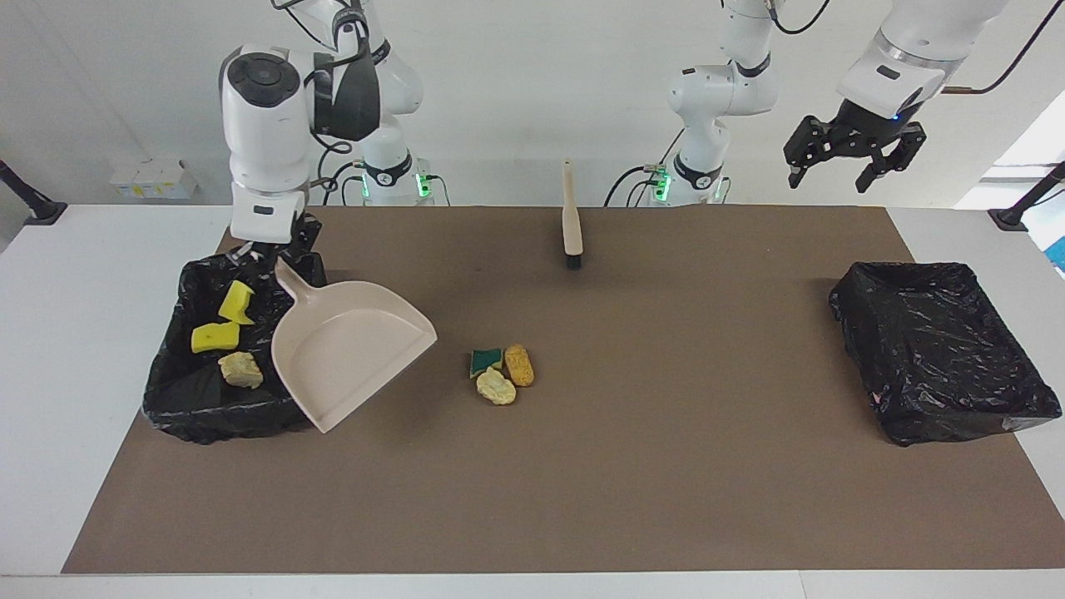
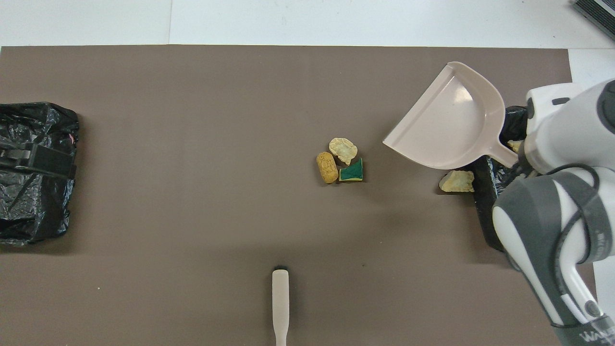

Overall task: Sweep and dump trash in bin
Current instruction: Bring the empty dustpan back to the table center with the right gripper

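Observation:
The robot's right hand goes on over the chunks before it lets go of the beige dustpan (image 2: 455, 121) there, because the dustpan is empty and the mat (image 2: 269, 156) past the orange-brown chunk is clear.
My right gripper (image 1: 273, 254) is shut on the handle of the empty beige dustpan (image 1: 349, 349). It holds the pan over the mat beside the black-lined bin (image 1: 179, 391) at the right arm's end. The pan also shows in the overhead view (image 2: 451, 125). Two yellow chunks (image 1: 223, 323) and a tan chunk (image 1: 241, 369) lie in that bin. Three trash chunks (image 1: 502, 373), green-yellow, orange-brown and pale tan, lie mid-mat, also in the overhead view (image 2: 340, 161). Another tan chunk (image 2: 456, 181) lies on the mat against the bin. My left gripper (image 1: 832, 170) is open and empty, high over the left arm's end.
A beige hand brush (image 1: 572, 218) lies on the mat near the robots, midway between the arms, also in the overhead view (image 2: 280, 302). A second black-lined bin (image 1: 940, 349) stands at the left arm's end.

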Robot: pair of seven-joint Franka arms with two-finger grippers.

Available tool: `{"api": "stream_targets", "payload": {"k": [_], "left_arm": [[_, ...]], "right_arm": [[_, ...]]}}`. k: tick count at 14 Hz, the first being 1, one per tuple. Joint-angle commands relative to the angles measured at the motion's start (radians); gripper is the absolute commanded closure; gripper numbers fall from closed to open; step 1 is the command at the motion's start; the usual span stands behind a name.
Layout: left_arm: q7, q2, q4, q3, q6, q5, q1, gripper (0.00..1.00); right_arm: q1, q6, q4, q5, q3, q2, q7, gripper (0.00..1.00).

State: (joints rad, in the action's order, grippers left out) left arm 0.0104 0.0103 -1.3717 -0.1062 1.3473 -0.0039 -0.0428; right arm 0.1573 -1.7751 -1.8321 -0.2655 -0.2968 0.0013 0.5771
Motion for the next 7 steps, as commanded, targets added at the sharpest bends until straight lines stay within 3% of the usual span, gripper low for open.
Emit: {"api": "stream_targets", "payload": {"k": [1,7], "left_arm": [[0.014,-0.020,-0.033,0.023,0.027,-0.030,-0.008,0.00],[0.003,-0.024,-0.030,0.042,0.032,-0.021,-0.023,0.00]], "right_arm": [[-0.077,0.017,0.017,0.077,0.001,0.037,-0.226,1.00],[-0.306,-0.052,0.037,0.206,-0.001,0.124,-0.807,1.00]]}}
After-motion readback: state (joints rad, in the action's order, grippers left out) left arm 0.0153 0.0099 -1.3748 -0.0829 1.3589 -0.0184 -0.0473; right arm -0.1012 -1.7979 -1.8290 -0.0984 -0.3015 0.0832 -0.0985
